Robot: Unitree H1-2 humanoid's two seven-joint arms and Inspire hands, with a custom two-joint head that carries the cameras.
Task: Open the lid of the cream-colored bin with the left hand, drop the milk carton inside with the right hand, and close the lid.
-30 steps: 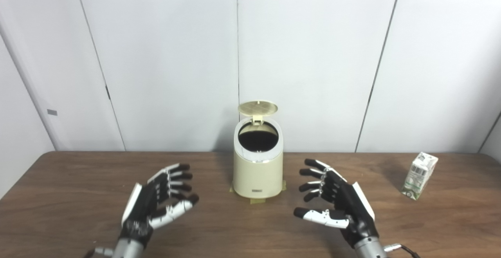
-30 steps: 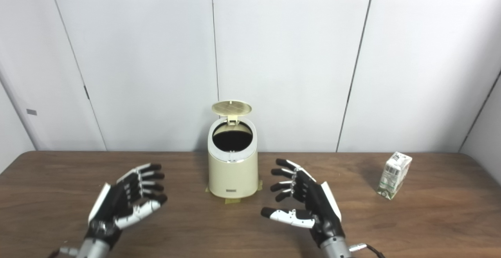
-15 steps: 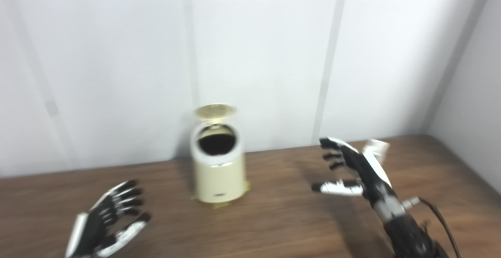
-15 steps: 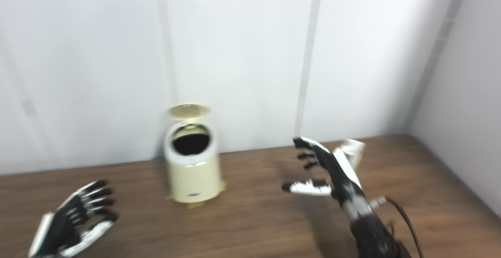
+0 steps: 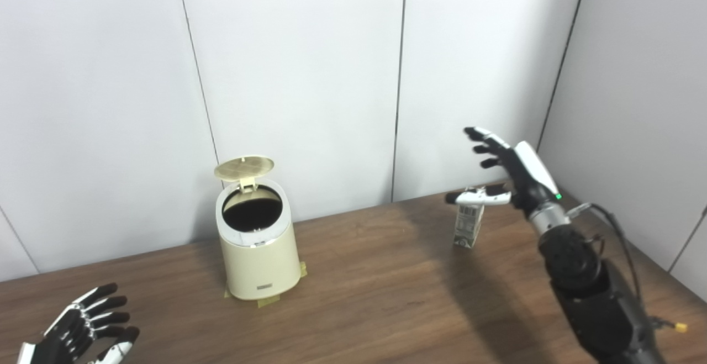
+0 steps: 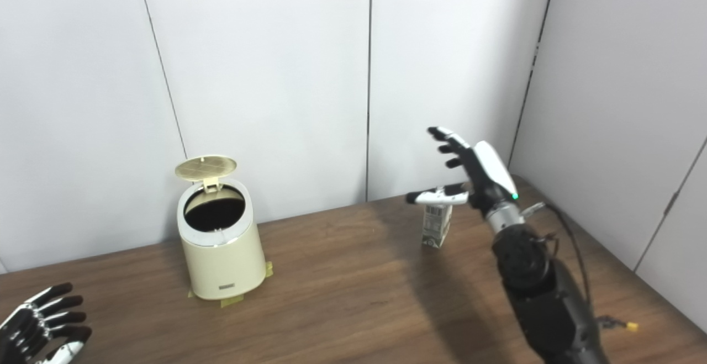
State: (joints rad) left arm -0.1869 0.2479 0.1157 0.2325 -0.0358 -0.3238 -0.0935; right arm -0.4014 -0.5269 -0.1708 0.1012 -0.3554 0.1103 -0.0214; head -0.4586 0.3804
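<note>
My gripper is going to lower the milk carton point(image 5: 468, 223) sideways. The carton should then catch on the bin's rim, because the bin's opening point(image 5: 252, 211) looks barely as wide as the carton is long.
The cream-colored bin point(image 5: 258, 262) stands on the wooden table point(image 5: 375, 297) near the wall, its round lid point(image 5: 244, 167) tipped up and its dark inside showing. The milk carton point(image 5: 468, 224) stands upright at the back right of the table. My right hand point(image 5: 511, 170) is open and raised above and just right of the carton, its thumb reaching over the carton's top, apart from it as far as I can tell. My left hand point(image 5: 83, 333) is open and empty, low at the table's front left, partly cut off by the picture's edge.
White wall panels point(image 5: 298, 77) run behind the table, and a side wall point(image 5: 646, 104) closes the right. Tape strips point(image 5: 262, 300) show under the bin's base. A cable point(image 5: 618, 231) hangs along my right forearm.
The camera has turned to the right, so the whole scene has shifted left. My right hand has risen and reached out to the carton. My left hand has barely moved.
</note>
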